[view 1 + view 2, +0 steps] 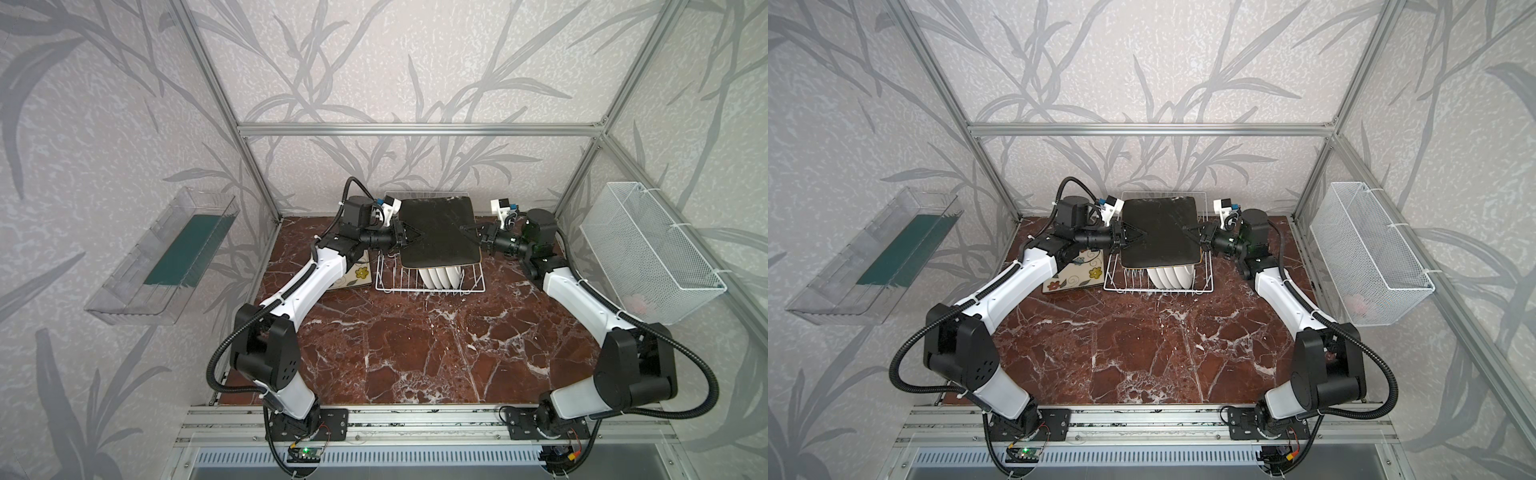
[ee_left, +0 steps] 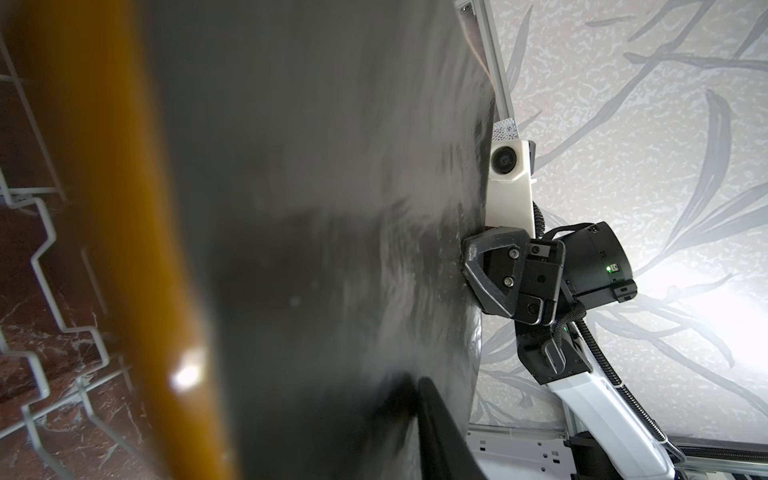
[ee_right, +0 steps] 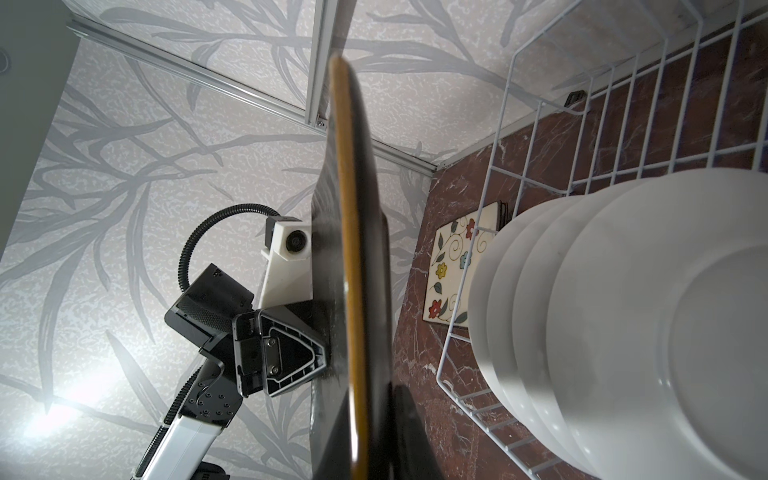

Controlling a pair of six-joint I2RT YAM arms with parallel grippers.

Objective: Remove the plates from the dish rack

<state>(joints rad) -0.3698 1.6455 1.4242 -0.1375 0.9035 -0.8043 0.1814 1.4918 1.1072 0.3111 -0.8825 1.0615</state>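
Both grippers are holding the black plate [image 1: 1160,233], and the flowered plate [image 1: 1076,273] is on my left gripper's side. My right gripper should open before my left gripper stacks the black plate.
A square black plate [image 1: 438,232] [image 1: 1158,232] with a mustard rim hangs nearly level above the white wire dish rack [image 1: 388,286] [image 1: 1113,286]. My left gripper [image 1: 415,239] [image 1: 1136,239] [image 2: 415,395] is shut on its left edge, and my right gripper [image 1: 467,232] [image 1: 1190,232] [image 3: 374,415] is shut on its right edge. Each wrist view shows the opposite gripper clamped on the plate [image 2: 311,208] [image 3: 357,249]. Several round white plates [image 1: 440,277] [image 1: 1173,276] [image 3: 623,311] stand upright in the rack. A cream flowered square plate [image 1: 359,276] [image 1: 1075,276] [image 3: 453,266] lies on the table, left of the rack.
A clear plastic tray [image 1: 166,257] hangs on the left wall. A white mesh basket [image 1: 648,249] hangs on the right wall. Aluminium frame posts stand at the back corners. The red marble tabletop [image 1: 415,353] spreads out in front of the rack.
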